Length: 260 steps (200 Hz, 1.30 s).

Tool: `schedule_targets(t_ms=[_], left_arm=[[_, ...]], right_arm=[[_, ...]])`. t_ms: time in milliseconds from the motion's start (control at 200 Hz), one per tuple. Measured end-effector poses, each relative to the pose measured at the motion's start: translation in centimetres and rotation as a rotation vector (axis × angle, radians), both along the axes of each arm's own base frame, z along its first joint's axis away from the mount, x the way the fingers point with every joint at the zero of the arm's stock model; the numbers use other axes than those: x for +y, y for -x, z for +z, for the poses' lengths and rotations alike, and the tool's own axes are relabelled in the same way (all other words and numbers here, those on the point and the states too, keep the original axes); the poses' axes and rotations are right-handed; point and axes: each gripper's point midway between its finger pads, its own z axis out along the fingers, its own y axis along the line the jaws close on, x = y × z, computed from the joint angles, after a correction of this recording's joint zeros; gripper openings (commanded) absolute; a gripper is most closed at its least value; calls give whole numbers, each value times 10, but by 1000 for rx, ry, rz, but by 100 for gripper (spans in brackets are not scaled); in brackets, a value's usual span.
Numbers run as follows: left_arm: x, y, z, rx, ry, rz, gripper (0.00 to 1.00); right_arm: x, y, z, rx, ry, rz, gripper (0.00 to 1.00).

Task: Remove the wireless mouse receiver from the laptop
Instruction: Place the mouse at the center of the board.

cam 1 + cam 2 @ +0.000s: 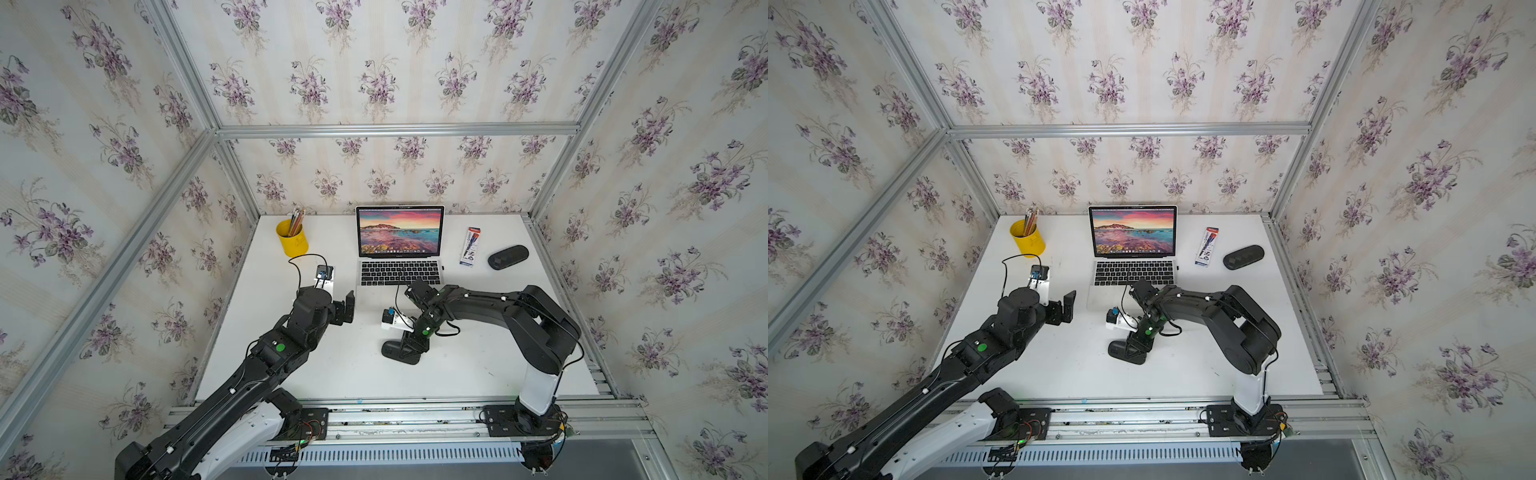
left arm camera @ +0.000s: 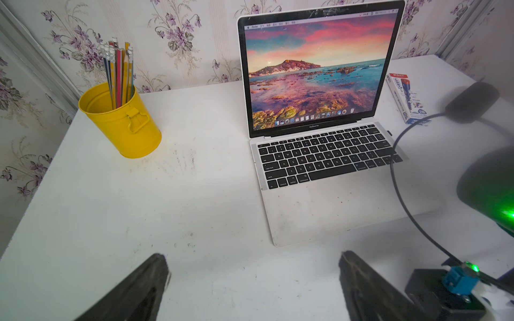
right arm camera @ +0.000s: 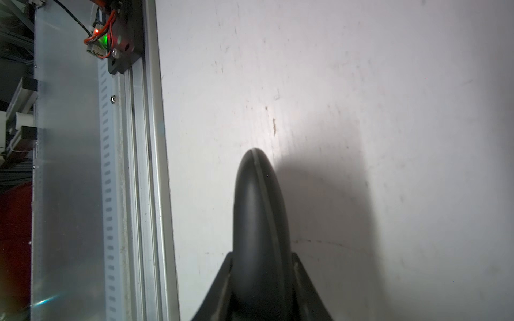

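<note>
The wireless mouse receiver (image 2: 389, 133) is sticking out from the laptop's edge, so I should expect to find an empty slot in the bottom side of the black mouse (image 1: 398, 352).
The laptop (image 1: 400, 266) stands open at the back middle of the white table, its sunset coast picture lit. The wireless mouse receiver (image 1: 443, 268) (image 2: 389, 132) is a tiny black stub sticking out of the laptop's right edge beside the keyboard. My left gripper (image 1: 347, 309) (image 2: 253, 257) hangs open just off the laptop's front left corner, with nothing between its fingers. My right gripper (image 1: 409, 351) (image 3: 262, 254) is in front of the laptop, down at the tabletop. It is shut on a flat black oval mouse (image 1: 390, 351) (image 3: 258, 200).
A yellow cup of pencils (image 1: 292, 238) stands left of the laptop. A pen box (image 1: 470, 245) and a black oblong case (image 1: 508, 257) lie to its right. The right arm reaches across in front of the trackpad. An aluminium rail (image 1: 415, 409) runs along the front edge.
</note>
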Motion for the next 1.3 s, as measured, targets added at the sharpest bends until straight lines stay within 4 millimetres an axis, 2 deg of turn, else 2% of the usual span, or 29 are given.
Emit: schedule_targets(t_ms=[40,70,155,290,405,445,470,569,599,694,779,939,1064,1109,1149,1169,1194,1199,1209,1214,1219,1239,1269,1299], left_arm=[[-2,-1,-1,2,2,-6,99],[-4,-2,-2,5,2,-13,99],[-10,-2,-7,24,2,-39,99],[-16,0,-10,38,7,-68,99],[-19,2,-12,44,7,-82,99],[-19,2,-12,47,5,-82,99],[-19,3,-13,52,3,-85,99],[-22,5,-11,56,3,-96,99],[-23,5,-10,56,3,-100,99],[-27,10,-13,74,2,-118,99],[-31,16,-19,98,-1,-139,99],[-37,25,-33,143,-18,-166,100],[-49,30,-45,187,-22,-195,78],[-55,32,-55,216,-23,-211,70],[-62,33,-67,251,-23,-228,65],[-65,34,-72,265,-23,-234,63],[-69,35,-79,287,-22,-243,58],[-70,35,-81,291,-22,-245,57],[-71,35,-83,299,-21,-249,50],[-72,35,-85,303,-21,-250,38],[-73,35,-86,307,-21,-252,32],[-76,36,-92,325,-18,-257,18],[-82,36,-102,353,-16,-264,7],[-87,36,-110,375,-13,-266,0]], right_arm=[[1,1,-2,20,6,-5,21],[2,1,-3,35,8,-11,33],[3,0,-7,35,13,-20,43],[4,-8,-7,-42,8,-18,49],[3,-29,-3,-170,15,-49,53],[-1,-36,-3,-213,41,-69,54],[-4,-42,-2,-245,57,-83,60],[-23,-65,-1,-354,140,-144,62],[-28,-70,1,-374,156,-161,70],[-37,-84,15,-431,162,-216,72],[-40,-88,22,-458,148,-234,72],[-43,-88,21,-476,154,-252,72],[-47,-99,37,-549,133,-309,69],[-47,-104,49,-584,109,-342,62],[-46,-108,61,-621,78,-360,46],[-45,-109,66,-635,63,-368,31],[-45,-111,72,-653,48,-380,3],[-45,-112,74,-661,44,-386,0],[-45,-112,76,-667,40,-391,0],[-45,-113,77,-670,37,-393,0],[-45,-113,78,-673,35,-395,0],[-45,-113,81,-680,24,-404,0],[-45,-114,85,-689,5,-419,0],[-47,-115,86,-703,0,-428,0]])
